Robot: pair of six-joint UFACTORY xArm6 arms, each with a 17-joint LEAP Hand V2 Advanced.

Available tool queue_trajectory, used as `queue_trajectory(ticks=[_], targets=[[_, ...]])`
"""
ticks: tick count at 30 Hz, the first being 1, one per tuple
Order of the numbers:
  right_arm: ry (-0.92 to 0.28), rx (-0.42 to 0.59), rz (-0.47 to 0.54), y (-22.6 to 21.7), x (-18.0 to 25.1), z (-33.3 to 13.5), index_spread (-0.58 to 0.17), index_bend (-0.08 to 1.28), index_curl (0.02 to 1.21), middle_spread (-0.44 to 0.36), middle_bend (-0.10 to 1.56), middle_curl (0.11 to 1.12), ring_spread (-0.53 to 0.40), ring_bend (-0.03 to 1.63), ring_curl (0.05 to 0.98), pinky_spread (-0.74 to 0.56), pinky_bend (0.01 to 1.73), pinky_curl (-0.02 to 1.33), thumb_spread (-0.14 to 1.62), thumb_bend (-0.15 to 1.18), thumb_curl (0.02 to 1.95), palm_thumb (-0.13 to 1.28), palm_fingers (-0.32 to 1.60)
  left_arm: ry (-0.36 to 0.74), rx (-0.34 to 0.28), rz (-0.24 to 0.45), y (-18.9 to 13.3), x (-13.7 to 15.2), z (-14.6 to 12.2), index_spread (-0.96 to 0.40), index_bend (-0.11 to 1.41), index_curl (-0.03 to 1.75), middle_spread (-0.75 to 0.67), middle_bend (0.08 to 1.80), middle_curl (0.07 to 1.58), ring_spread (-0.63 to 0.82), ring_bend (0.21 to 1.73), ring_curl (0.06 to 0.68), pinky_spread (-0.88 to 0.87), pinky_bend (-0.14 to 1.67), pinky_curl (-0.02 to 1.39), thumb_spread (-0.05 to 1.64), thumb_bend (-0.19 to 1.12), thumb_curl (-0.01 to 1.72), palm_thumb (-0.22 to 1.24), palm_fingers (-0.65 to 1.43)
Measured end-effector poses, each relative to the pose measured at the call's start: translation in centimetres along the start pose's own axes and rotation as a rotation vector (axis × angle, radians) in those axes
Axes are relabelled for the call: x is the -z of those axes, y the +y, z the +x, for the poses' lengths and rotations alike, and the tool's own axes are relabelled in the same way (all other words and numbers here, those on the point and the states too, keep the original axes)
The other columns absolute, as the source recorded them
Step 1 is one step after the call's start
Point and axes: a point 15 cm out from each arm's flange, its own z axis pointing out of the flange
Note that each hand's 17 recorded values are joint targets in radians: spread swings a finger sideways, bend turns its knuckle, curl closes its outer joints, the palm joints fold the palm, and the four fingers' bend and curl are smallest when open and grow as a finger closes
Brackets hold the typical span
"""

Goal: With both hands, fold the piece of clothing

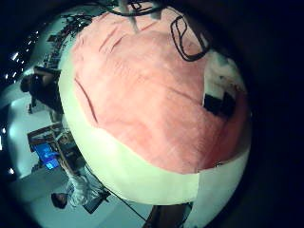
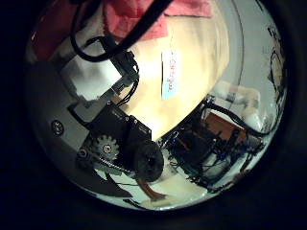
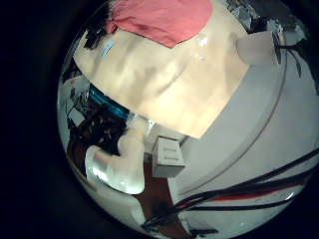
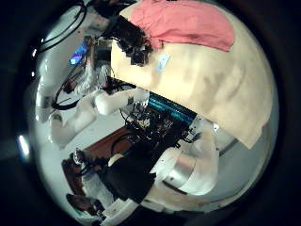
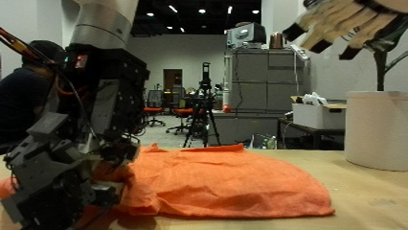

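The piece of clothing (image 1: 147, 95) has loose wrinkles (image 1: 85, 98) running across it, so it will double up into a small, rumpled bundle when I fold it.
An orange-pink piece of clothing (image 5: 216, 177) lies in a low, rumpled heap on the table, and it also shows in the left little finger side palm view (image 1: 142, 90) and the right thumb side palm view (image 4: 183, 24). My left hand (image 5: 77, 144) stands at the cloth's near edge, its black fingers (image 5: 70, 192) hanging relaxed down onto that edge; I see no cloth held in them. From the right palm that same left hand (image 4: 139, 42) sits at the cloth's corner. My right hand (image 5: 351, 24) hovers high above the far side, open with fingers spread, holding nothing.
A white tub (image 5: 377, 129) stands on the table beyond the cloth, under the right hand. The cloth rests on a pale tan tabletop. A small white label (image 2: 171, 75) lies on the tabletop.
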Motion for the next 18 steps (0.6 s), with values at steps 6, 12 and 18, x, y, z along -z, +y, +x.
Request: queue_trajectory(ticks=[6,12,18], targets=[[0.067,-0.003,0.033,-6.3,-2.3,2.9,-0.266,0.15,0.31,0.043,0.26,0.36,0.149,0.35,0.259,0.35,0.22,0.24,1.16,0.05,0.28,0.4,0.43,0.007,-0.002,-0.012,0.5,1.3,-0.1,-0.66,0.57,0.89,-0.53,0.99,0.95,-0.44,1.38,0.545,-0.61,1.27,0.61,0.92,0.0,0.62,0.9,1.05],[0.169,0.006,0.06,-12.8,-7.8,5.5,-0.256,0.16,0.3,0.017,0.3,0.38,0.059,0.41,0.277,0.19,0.23,0.25,1.1,0.04,0.3,0.52,0.45,0.015,0.0,-0.034,1.2,1.4,0.1,-0.7,0.51,1.0,-0.54,0.98,0.98,-0.43,1.38,0.543,-0.6,1.28,0.61,0.93,-0.02,0.65,0.9,1.04],[0.208,-0.001,-0.058,-14.1,-14.3,7.6,-0.264,0.18,0.3,-0.016,0.31,0.39,-0.012,0.43,0.283,0.09,0.23,0.25,1.05,-0.03,0.29,0.53,0.45,0.015,0.003,-0.032,1.2,1.9,0.0,-0.74,0.45,1.11,-0.55,0.96,1.02,-0.43,1.39,0.541,-0.6,1.29,0.6,0.92,-0.02,0.67,0.87,1.04]])
